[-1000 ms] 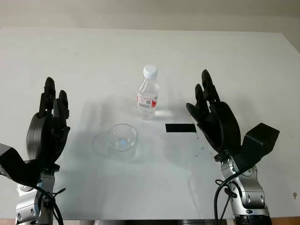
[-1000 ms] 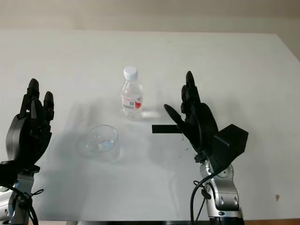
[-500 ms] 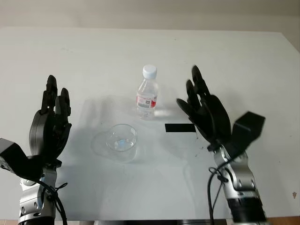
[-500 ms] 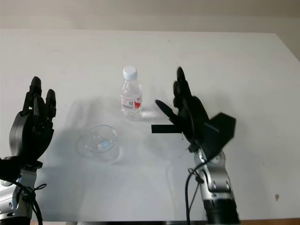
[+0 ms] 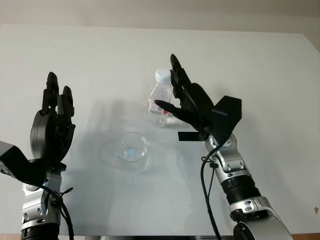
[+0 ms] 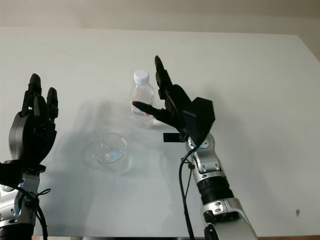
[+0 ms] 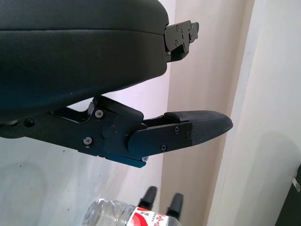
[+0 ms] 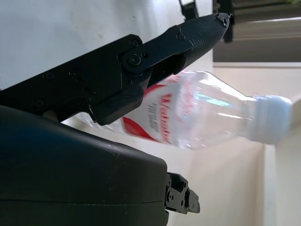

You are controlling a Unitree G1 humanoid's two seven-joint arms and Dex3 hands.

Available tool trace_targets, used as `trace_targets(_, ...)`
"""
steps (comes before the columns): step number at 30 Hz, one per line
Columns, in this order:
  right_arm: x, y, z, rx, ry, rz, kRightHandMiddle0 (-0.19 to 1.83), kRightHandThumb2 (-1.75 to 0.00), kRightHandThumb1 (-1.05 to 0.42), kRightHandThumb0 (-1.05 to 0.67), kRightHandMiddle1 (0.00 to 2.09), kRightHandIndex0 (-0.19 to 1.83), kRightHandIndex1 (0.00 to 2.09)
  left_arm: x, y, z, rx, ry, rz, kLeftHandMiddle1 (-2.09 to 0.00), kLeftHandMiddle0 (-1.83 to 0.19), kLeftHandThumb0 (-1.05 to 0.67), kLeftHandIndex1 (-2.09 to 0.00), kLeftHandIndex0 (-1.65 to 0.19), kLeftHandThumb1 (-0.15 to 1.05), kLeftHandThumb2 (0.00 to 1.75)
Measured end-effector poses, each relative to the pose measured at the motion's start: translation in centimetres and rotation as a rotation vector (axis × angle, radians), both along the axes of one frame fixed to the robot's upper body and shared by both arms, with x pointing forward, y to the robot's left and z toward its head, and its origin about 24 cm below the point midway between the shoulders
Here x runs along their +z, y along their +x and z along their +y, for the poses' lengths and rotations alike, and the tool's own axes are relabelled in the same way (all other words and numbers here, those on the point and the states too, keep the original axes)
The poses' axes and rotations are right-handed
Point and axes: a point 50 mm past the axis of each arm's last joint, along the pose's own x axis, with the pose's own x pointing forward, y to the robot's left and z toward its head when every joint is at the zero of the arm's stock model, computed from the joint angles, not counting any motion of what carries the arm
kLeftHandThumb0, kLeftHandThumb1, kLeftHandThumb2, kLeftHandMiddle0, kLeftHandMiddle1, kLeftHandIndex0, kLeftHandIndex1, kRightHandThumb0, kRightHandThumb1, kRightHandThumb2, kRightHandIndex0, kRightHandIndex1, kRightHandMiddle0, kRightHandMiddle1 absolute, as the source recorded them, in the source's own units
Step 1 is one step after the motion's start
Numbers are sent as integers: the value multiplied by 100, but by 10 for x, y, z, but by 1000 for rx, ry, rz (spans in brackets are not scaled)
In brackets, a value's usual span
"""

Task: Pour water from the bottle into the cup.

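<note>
The bottle [image 5: 159, 102] will keep its water inside when the robot tips it over the cup, because the white cap [image 5: 162, 76] covers the bottle's neck.
A clear water bottle [image 5: 158, 100] with a white cap and red label stands upright at mid table. Left of it and nearer to me sits the clear cup [image 5: 131, 149]. My right hand [image 5: 170, 88] is open at the bottle's right side, its thumb reaching across in front of the label and its fingers [image 5: 176, 70] rising beside the cap. In the right wrist view the bottle [image 8: 202, 117] lies between a finger [image 8: 188, 37] and the palm shell, with no grasp closed on it. My left hand [image 5: 57, 100] is open, raised at the left, well apart from the cup.
A black tape strip [image 5: 186, 136] lies on the white table [image 5: 100, 55] just below my right hand. The table's right edge [image 5: 312, 45] runs along the far right. The left wrist view catches the bottle [image 7: 122, 217] past a black finger [image 7: 188, 129].
My right hand has swung left and forward from over the tape strip to the bottle, its thumb now in front of the label. The left hand has barely moved.
</note>
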Motion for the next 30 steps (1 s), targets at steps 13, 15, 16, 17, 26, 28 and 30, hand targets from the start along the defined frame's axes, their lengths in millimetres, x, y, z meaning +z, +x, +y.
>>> trace_targets(13,-15,5,14,34,56,82,-19,-5,-90,-89,0,-19,0,0,3,0,5,-8,2,-4,19,-75,0,19,105,54)
trace_targets(15,-19,5,16,44,67,108,-19,-6,-91,-87,0,-19,0,-1,3,0,4,-8,4,-3,19,-75,0,19,105,54)
trace_targets(16,-20,6,17,53,73,117,-19,-6,-91,-86,0,-19,0,-1,3,0,4,-8,4,-3,19,-75,0,19,105,54)
trace_targets(17,-20,7,19,63,78,122,-19,-6,-91,-85,0,-19,0,-1,3,0,4,-8,3,-3,19,-76,0,19,105,54)
trace_targets(26,-16,16,29,81,109,154,5,-5,-86,-70,39,3,14,0,3,0,10,-5,-8,-5,17,-76,-1,18,105,52)
trace_targets(28,-15,16,32,92,92,154,-14,-5,-86,-66,113,9,49,-1,3,0,16,-7,-5,-5,17,-76,-1,18,105,52)
trace_targets(30,-14,17,35,106,74,153,-7,-5,-84,-62,155,5,116,-2,3,-1,20,-12,-2,-5,18,-76,-2,18,105,53)
